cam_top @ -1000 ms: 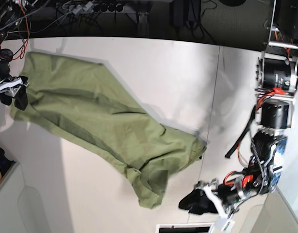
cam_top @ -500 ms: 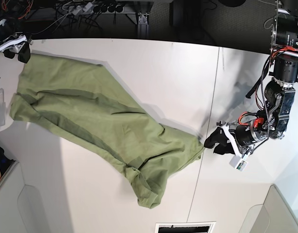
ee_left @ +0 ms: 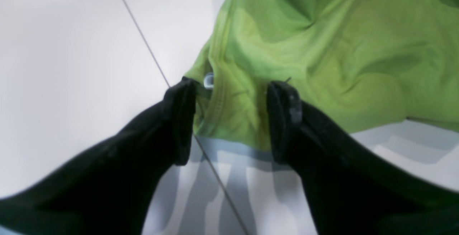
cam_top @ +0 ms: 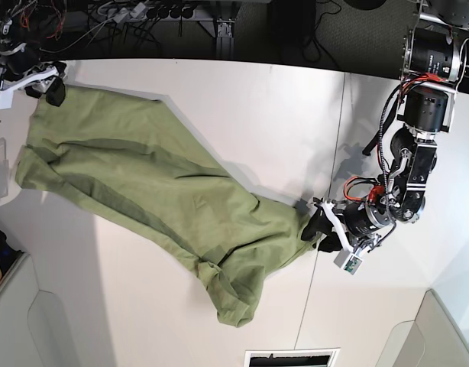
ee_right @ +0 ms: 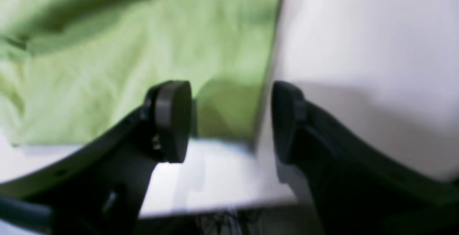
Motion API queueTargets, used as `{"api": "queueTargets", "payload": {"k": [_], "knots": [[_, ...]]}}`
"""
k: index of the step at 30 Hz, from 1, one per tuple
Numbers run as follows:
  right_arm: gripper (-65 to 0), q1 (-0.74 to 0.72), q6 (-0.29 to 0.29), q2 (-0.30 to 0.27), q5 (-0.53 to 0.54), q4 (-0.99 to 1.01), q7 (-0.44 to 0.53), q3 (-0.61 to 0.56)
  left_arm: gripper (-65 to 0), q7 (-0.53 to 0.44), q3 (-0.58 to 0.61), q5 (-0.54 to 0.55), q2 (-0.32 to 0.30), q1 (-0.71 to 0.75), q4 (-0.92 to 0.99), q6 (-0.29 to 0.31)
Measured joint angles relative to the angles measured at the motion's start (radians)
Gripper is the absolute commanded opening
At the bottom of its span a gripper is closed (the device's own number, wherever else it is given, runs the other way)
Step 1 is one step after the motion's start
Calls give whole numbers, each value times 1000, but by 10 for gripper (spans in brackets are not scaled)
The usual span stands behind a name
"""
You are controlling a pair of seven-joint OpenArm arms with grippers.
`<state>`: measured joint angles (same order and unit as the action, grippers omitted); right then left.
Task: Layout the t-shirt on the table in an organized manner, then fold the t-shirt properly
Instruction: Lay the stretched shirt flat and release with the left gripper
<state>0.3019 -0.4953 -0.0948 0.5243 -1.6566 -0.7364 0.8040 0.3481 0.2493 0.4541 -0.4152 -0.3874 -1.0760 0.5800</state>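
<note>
Next, I pinch the t-shirt's hem [ee_left: 218, 92] next to the tag with my left gripper and swing the t-shirt straight, because it lies at a slant and its far end [cam_top: 231, 293] is bunched up.
The olive-green t-shirt [cam_top: 150, 191] lies crumpled in a diagonal band across the white table [cam_top: 250, 115], from the far left corner to the near middle. My left gripper [cam_top: 317, 229] is open at the shirt's right corner. In the left wrist view the left gripper [ee_left: 233, 91] straddles the stitched hem [ee_left: 229, 116] beside a small white tag [ee_left: 208, 80]. My right gripper [cam_top: 54, 86] is open at the shirt's far-left corner. In the right wrist view the right gripper [ee_right: 229, 98] frames the cloth's straight edge [ee_right: 229, 113], and nothing is pinched.
A thin dark seam [cam_top: 340, 145] crosses the table next to the left gripper. Cables and a power strip [cam_top: 143, 14] lie beyond the far edge. The table's edge [ee_right: 215, 210] shows just below the right gripper. A light panel [cam_top: 21, 321] sits at the near left.
My left gripper swung from the near edge up to the shirt's right corner. My right gripper moved from the shirt's left side to its far-left corner. The shirt has not moved.
</note>
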Motion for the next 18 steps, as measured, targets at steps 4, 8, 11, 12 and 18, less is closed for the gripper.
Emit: {"api": "queueTargets", "payload": {"k": [4, 8, 11, 12, 18], "knots": [[-326, -50, -6, -5, 11, 62, 27, -31, -574, 2, 0, -2, 0, 0, 0, 0], [-616, -56, -6, -5, 28, 69, -3, -77, -650, 18, 0, 0, -9, 0, 0, 15], [-650, -55, -21, -2, 92, 57, -89, -84, -650, 37, 2, 122, -55, 6, -3, 111], [-650, -49, -31, -3, 111, 42, -125, -84, -650, 62, 2, 169, -76, 8, -11, 110], [-650, 77, -62, 10, 233, -151, -196, -26, -650, 238, -7, 424, -261, 47, -230, 108]]}}
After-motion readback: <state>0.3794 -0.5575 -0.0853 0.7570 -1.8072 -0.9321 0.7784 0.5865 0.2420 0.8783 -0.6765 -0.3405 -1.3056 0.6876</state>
